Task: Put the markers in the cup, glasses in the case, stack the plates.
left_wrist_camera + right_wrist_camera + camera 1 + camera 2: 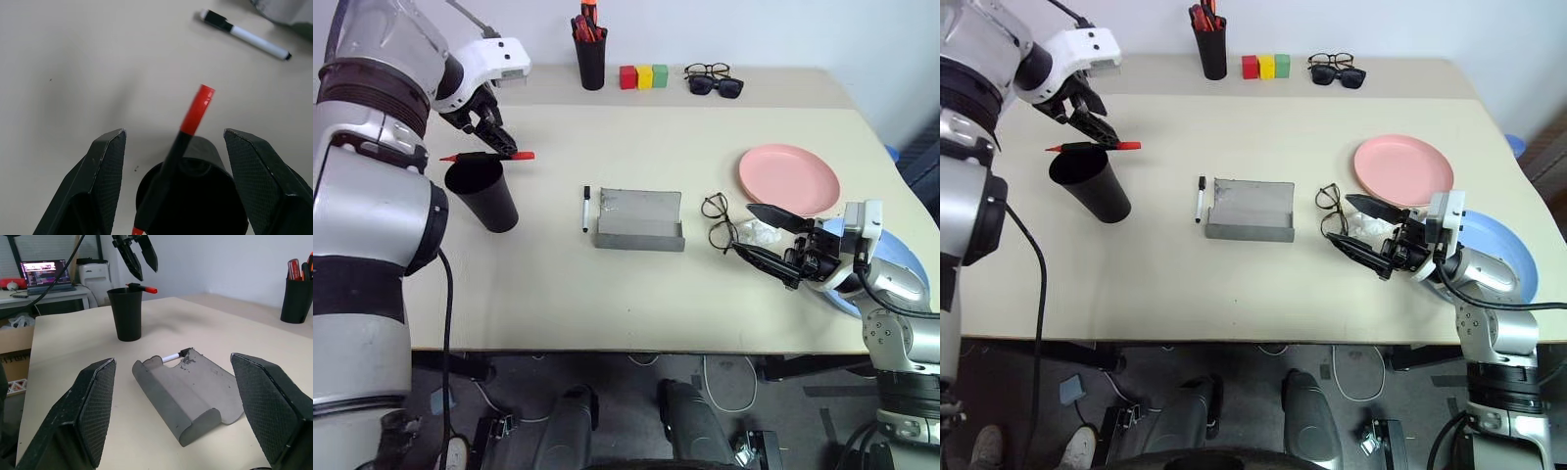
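The red marker (493,157) looks longer than the wide black cup (489,198) is deep. The marker's end will stick up above the cup's rim when I lower it.
The red marker (487,156) lies level across the rim of the wide black cup (484,196), its ends sticking out on both sides. My left gripper (494,139) hangs open just above it, touching nothing. The white marker (586,209) lies on the table beside the left end of the open grey case (639,220). The wire-framed glasses (717,221) lie right of the case. My right gripper (744,229) is open, low over the table, its tips right beside the glasses. The pink plate (788,178) sits behind it. The blue plate (1494,250) lies partly under my right arm.
At the table's back stand a narrow black cup of red pens (591,54), three coloured blocks (643,76) and two more pairs of glasses (713,80). A small clear crumpled scrap (759,233) lies on the table below my right gripper. The blue plate is at the table's right edge.
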`<action>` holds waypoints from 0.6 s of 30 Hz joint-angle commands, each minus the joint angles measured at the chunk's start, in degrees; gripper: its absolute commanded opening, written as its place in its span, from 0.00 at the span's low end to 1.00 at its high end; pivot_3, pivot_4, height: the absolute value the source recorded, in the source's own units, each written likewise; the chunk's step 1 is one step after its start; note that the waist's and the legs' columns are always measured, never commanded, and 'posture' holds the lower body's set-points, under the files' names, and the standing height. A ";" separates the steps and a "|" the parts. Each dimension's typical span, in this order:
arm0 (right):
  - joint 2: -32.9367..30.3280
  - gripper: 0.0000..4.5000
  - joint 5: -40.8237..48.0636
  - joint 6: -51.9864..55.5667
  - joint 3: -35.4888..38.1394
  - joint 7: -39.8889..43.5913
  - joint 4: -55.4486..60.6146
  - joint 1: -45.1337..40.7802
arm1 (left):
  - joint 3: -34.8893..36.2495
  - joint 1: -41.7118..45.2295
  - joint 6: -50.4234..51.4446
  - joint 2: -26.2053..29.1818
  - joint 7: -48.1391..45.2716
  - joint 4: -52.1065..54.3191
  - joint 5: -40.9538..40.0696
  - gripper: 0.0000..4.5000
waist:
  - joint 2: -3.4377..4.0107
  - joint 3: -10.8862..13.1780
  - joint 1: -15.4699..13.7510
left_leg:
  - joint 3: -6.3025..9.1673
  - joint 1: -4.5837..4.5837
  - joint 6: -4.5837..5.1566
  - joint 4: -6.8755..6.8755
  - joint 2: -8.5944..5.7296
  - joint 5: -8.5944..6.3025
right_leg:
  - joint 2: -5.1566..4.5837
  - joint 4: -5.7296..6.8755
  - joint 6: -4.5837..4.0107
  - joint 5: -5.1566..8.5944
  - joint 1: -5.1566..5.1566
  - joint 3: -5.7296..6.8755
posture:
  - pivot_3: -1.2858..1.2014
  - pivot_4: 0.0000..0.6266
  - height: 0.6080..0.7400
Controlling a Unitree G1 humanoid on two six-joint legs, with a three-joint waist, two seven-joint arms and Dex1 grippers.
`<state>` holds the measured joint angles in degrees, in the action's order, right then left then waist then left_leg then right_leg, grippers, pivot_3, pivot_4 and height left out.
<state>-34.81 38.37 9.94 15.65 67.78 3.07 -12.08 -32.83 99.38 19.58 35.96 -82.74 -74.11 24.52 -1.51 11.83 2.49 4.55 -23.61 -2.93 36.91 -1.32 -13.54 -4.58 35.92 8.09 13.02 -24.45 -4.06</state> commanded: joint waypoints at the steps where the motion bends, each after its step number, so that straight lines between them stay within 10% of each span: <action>1: -0.24 0.85 0.35 -0.82 1.02 -0.42 2.10 0.90 | 0.07 1.26 -2.26 0.00 -0.78 0.18 2.11 0.72 | -0.01 0.01 0.02 | 0.00 0.00 0.00 0.07 0.00 0.00 | 0.00 0.05 0.00 0.00 0.00 0.00 | 0.52 0.24 1.00; 18: -1.05 0.85 2.17 0.07 3.46 -3.77 7.85 7.07 | 1.16 -5.59 -3.46 -4.32 3.85 -0.49 5.47 0.72 | -0.01 0.00 -0.01 | 0.04 0.01 0.00 0.18 -0.01 0.00 | 0.01 0.18 0.00 0.00 0.01 -0.01 | 0.52 0.24 1.00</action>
<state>-34.91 39.33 9.94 17.27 64.36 8.49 -5.25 -32.61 93.88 15.82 31.79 -80.47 -75.25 29.57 -1.52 11.83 2.48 4.59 -23.60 -2.93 37.09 -1.33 -13.55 -4.57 36.11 8.09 13.02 -24.44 -4.07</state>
